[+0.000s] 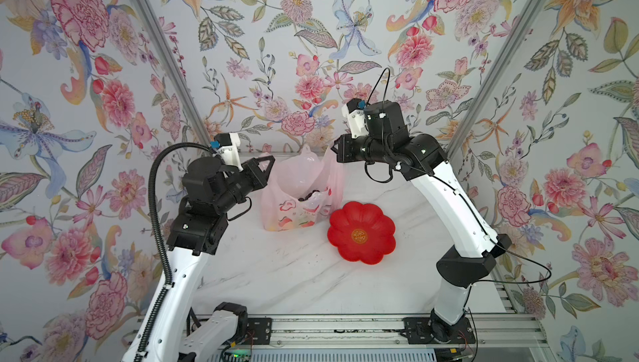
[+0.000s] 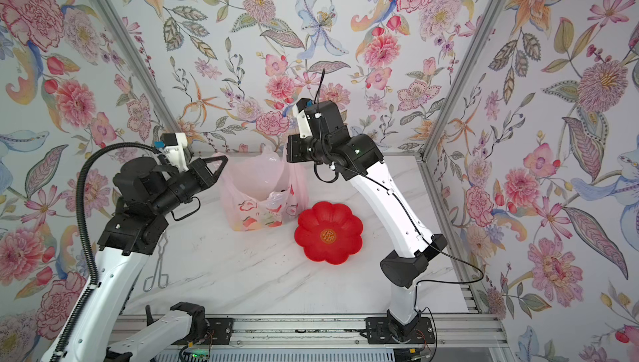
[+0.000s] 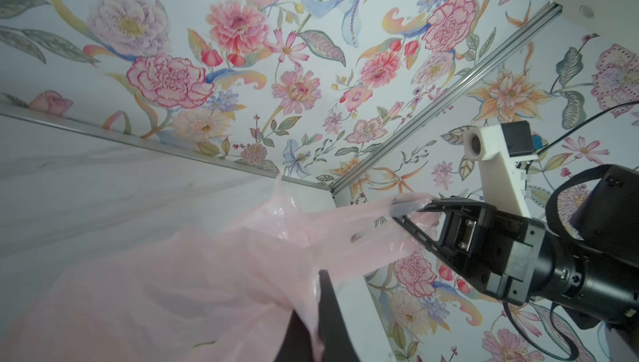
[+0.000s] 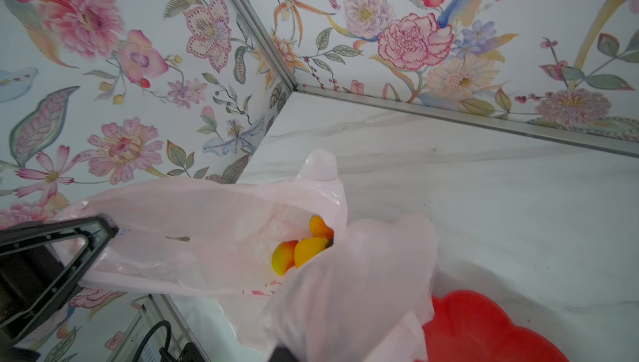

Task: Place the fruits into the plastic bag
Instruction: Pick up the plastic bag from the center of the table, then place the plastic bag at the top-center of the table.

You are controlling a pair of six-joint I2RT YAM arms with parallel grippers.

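Observation:
I should raise my left gripper along with my right gripper and pull the handles (image 1: 331, 164) up before letting them go, because the plastic bag's front rim (image 1: 311, 196) hangs slack below its handles.
The pink translucent plastic bag (image 1: 297, 204) (image 2: 257, 201) stands open at the back of the marble table, stretched between both grippers. My left gripper (image 1: 271, 162) (image 2: 224, 160) (image 3: 316, 294) is shut on its left handle. My right gripper (image 1: 334, 149) (image 2: 287, 152) (image 3: 403, 212) is shut on the right handle; in the right wrist view film covers the jaws. Fruits lie inside the bag: dark grapes (image 1: 311, 195), and yellow and orange pieces (image 4: 301, 251). The others are hidden by the film.
A red flower-shaped dish (image 1: 361, 232) (image 2: 328, 235) (image 4: 484, 329) lies just right of the bag. Metal tongs (image 2: 157, 273) lie near the left arm's base. Flowered walls close in the back and sides.

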